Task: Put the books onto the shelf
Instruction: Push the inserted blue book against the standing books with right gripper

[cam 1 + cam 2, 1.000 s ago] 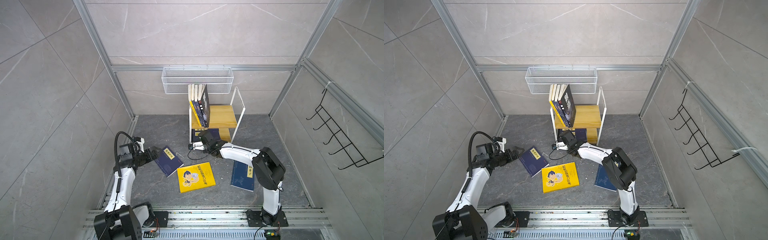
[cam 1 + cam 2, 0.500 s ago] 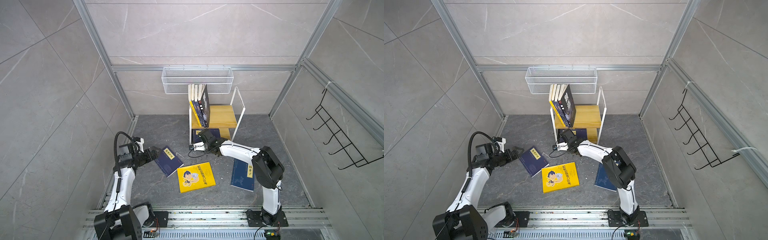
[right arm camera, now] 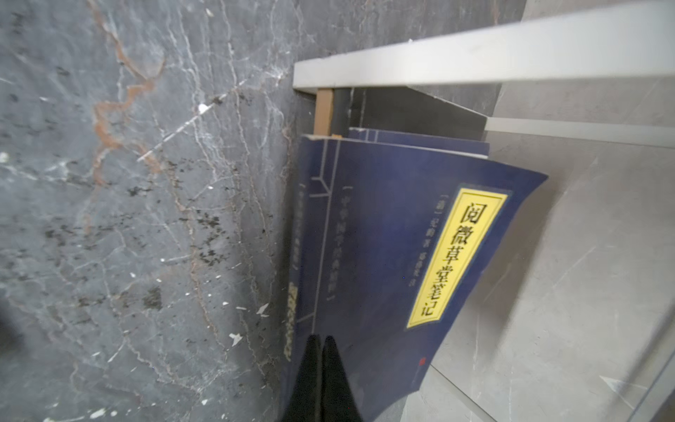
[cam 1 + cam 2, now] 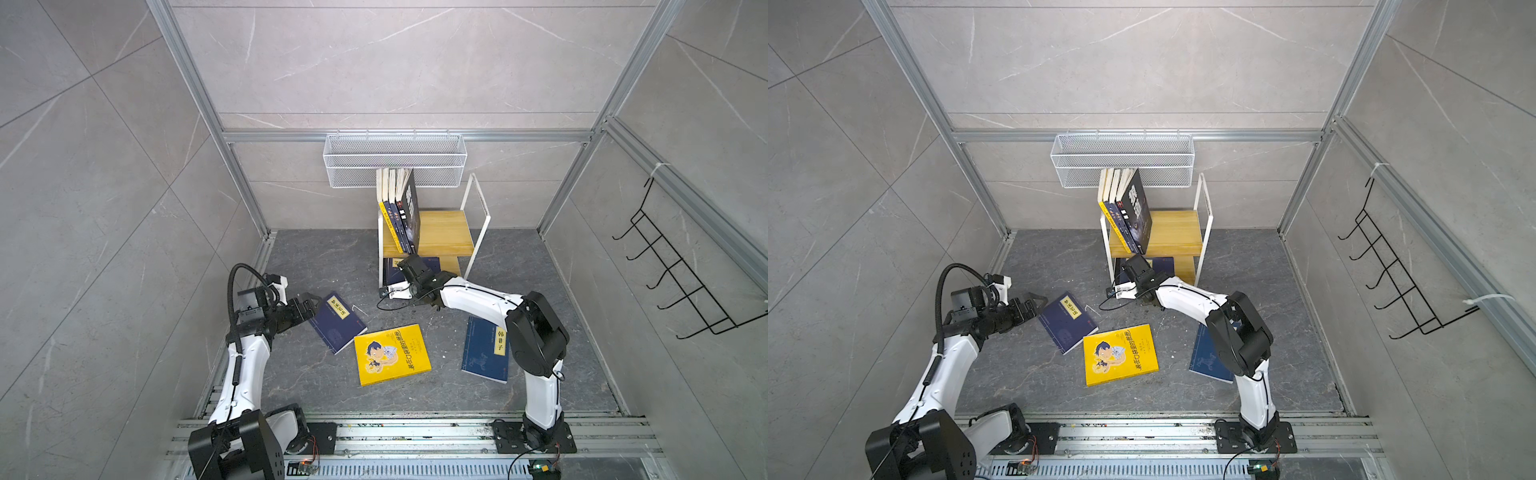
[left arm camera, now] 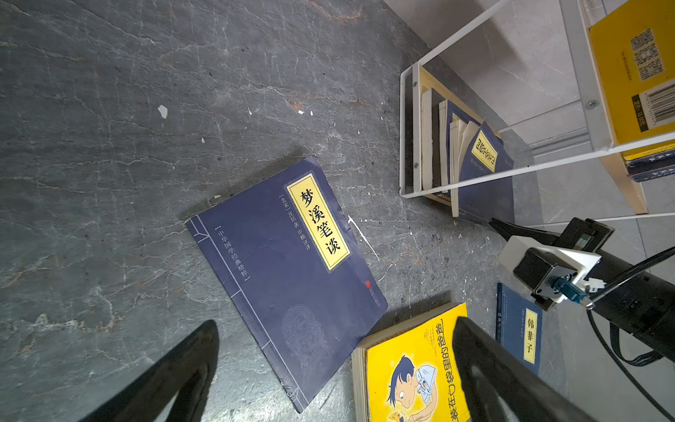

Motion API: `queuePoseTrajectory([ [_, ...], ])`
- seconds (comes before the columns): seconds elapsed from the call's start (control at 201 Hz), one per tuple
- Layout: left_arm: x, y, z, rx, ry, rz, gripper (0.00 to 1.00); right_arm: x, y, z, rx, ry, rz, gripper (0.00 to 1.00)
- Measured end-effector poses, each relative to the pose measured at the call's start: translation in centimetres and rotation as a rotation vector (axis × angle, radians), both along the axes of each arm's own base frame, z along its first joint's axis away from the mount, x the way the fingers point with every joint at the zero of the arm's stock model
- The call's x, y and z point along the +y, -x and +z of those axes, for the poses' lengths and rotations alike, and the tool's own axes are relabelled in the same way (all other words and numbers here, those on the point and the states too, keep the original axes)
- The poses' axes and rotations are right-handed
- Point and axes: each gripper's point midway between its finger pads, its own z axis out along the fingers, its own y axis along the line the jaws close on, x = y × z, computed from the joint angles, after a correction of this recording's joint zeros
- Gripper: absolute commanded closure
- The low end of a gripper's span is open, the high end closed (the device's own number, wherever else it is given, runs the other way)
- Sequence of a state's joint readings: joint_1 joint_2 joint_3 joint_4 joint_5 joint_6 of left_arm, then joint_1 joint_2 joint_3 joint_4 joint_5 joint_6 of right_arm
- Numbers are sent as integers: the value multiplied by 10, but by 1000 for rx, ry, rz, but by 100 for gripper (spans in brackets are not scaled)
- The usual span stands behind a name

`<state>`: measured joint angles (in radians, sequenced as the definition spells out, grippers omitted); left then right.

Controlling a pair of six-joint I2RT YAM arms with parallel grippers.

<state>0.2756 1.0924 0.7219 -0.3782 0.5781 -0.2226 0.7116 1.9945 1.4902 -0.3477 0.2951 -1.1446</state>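
Next, I open my right gripper, take the spine (image 3: 295, 302) and push the book in flush, because the leaning navy book's spine (image 3: 309, 182) sticks out past the lower level's edge.
The shelf (image 4: 444, 232) stands at the back with several books (image 4: 401, 208) upright on its top board. On its lower tier leans a navy book (image 3: 401, 237) (image 4: 390, 270). My right gripper (image 3: 321, 341) (image 4: 402, 264) is shut, its tips against that book's cover with nothing between them. On the floor lie a navy book (image 4: 338, 322) (image 5: 288, 270), a yellow cartoon book (image 4: 390, 353) (image 5: 412, 365) and another navy book (image 4: 484, 349), partly hidden by my right arm. My left gripper (image 4: 309, 305) (image 5: 336, 323) hangs open over the near edge of the first navy book.
A white wire mesh basket (image 4: 395, 162) hangs on the back wall just above the shelved books. A black hook rack (image 4: 673, 282) is on the right wall. A black cable (image 4: 390, 305) hangs in a loop from my right wrist. Aluminium rails (image 4: 415, 428) run along the front.
My right gripper has edged a little toward the shelf's lower tier. The left arm and the books on the floor have not moved.
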Motion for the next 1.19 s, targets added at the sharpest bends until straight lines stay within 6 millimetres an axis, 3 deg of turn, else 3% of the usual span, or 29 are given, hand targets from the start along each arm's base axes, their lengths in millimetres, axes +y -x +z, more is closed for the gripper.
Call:
queuePoseTrajectory([
  [0.1,0,0,0,0,0,0,0,0,-4,1,-7,-3,-2,97],
  [0.314,0,0,0,0,0,0,0,-3,0,-1,30,6,-10,60],
  [0.473,0,0,0,0,0,2,0,-9,12,-2,85,17,-7,51],
  [0.622,2,0,0,-1,0,7,0,-18,15,0,89,16,-9,53],
  [0.757,2,0,0,-1,0,7,0,-25,7,-4,58,37,-27,55],
  [1.19,2,0,0,-1,0,6,0,-25,-9,-22,35,56,-29,68],
])
